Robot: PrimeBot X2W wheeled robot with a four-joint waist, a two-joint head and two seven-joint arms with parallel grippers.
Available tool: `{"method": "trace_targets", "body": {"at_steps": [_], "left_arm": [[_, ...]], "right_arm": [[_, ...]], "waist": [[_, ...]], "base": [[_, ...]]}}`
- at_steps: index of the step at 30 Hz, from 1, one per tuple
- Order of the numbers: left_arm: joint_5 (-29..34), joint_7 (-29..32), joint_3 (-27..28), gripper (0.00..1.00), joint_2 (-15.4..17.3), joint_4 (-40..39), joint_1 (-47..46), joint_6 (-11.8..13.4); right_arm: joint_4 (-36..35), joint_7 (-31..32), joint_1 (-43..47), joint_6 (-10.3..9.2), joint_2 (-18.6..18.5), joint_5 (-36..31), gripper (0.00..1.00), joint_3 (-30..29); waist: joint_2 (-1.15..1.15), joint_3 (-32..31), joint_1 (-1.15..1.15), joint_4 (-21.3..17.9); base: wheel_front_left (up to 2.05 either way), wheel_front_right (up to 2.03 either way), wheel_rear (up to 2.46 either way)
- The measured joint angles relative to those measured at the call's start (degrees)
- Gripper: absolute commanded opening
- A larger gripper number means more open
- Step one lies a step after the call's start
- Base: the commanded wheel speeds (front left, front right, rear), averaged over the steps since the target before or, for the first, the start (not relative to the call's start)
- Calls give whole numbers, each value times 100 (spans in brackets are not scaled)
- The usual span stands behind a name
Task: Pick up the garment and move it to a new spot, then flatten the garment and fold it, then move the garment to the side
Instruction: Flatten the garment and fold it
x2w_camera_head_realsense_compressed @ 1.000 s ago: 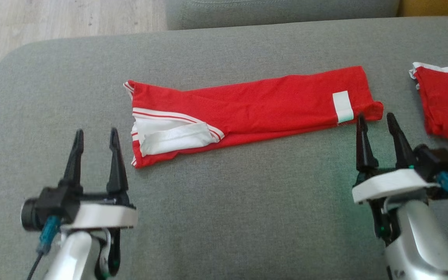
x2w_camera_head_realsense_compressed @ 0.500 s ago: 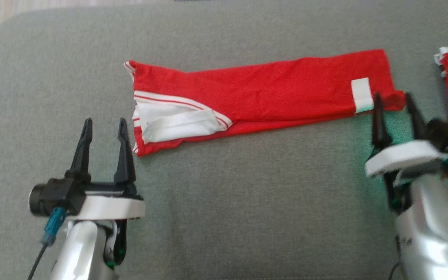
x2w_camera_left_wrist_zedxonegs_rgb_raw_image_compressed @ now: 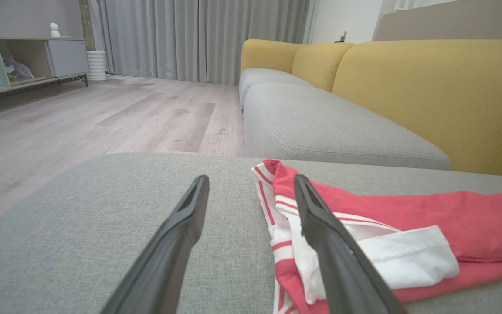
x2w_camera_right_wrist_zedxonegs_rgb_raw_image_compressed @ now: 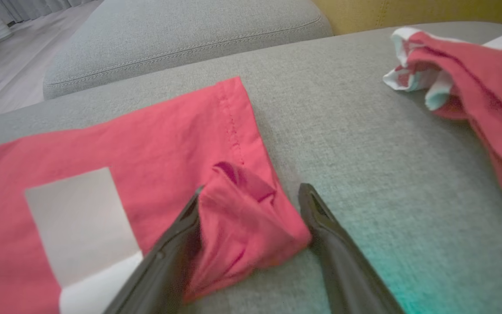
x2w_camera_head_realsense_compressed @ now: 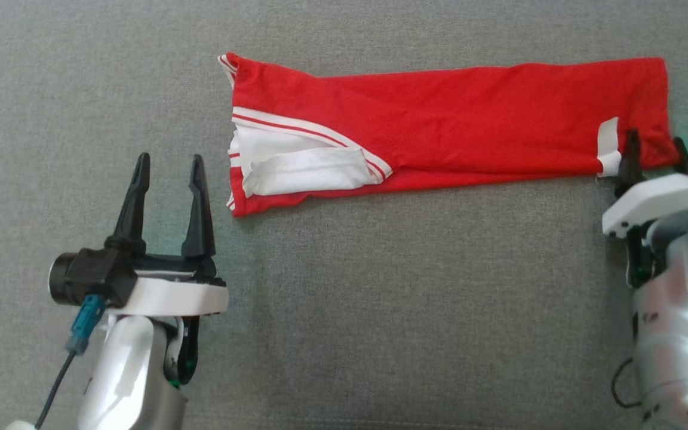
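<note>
The white patch (x2w_camera_head_realsense_compressed: 608, 136) curves at the garment's near edge (x2w_camera_head_realsense_compressed: 609, 165) like a loose tag. I expect it to stick out when I fold the red end over.
The red garment (x2w_camera_head_realsense_compressed: 469, 119) lies as a long folded strip across the grey cushion (x2w_camera_head_realsense_compressed: 380, 310), with white striped trim at its left end and a white patch (x2w_camera_head_realsense_compressed: 608, 134) near its right end. My left gripper (x2w_camera_head_realsense_compressed: 168, 164) stands open just left of the garment's near left corner, apart from it. In the left wrist view my left gripper (x2w_camera_left_wrist_zedxonegs_rgb_raw_image_compressed: 251, 179) shows the striped end of the garment (x2w_camera_left_wrist_zedxonegs_rgb_raw_image_compressed: 408, 218) beside its right finger. My right gripper (x2w_camera_head_realsense_compressed: 654, 138) is open at the near right corner. In the right wrist view my right gripper (x2w_camera_right_wrist_zedxonegs_rgb_raw_image_compressed: 252, 189) straddles a raised fold of the garment (x2w_camera_right_wrist_zedxonegs_rgb_raw_image_compressed: 124, 152).
A second red and white cloth (x2w_camera_right_wrist_zedxonegs_rgb_raw_image_compressed: 473, 87) lies bunched on the cushion to the right of my right gripper. Behind are a grey sofa seat (x2w_camera_left_wrist_zedxonegs_rgb_raw_image_compressed: 320, 126) with a yellow back (x2w_camera_left_wrist_zedxonegs_rgb_raw_image_compressed: 429, 87), wooden floor (x2w_camera_left_wrist_zedxonegs_rgb_raw_image_compressed: 103, 117) to the left, and a cabinet (x2w_camera_left_wrist_zedxonegs_rgb_raw_image_compressed: 15, 61).
The head camera has tipped down and shifted, so the whole picture moved. My right gripper has pushed forward onto the garment's right corner. My left gripper has stayed about as far from the left end. Both stay open.
</note>
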Motion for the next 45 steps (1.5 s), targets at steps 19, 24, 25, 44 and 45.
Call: {"method": "trace_targets", "body": {"at_steps": [19,24,25,44,45], "left_arm": [[194,0,343,100,-58,45,22,-120],[177,0,358,100,-63,35,93,-120],[177,0,355,100,-65,43,187,-120],[83,0,172,100,-67,71,578,-104],[69,0,164,100,-67,70,578,-101]], "right_arm": [[-99,-332,-3,0,-142,-1167,0,-1301],[-334,-283,105,0,-219,-1296,0,-1456],[-392,-285,104,0,-167,-1271,0,-1411],[-474,-269,77,0,-18,1794,0,3044],[-523,-234,77,0,-18,1880,0,3231]], "waist": [[0,-435,0,-374],[0,-686,-1,-434],[0,-781,-1,-447],[0,-1468,-1,68],[0,-1459,-1,108]], "base": [[0,0,0],[0,0,0],[0,0,0],[0,0,0],[0,0,0]]}}
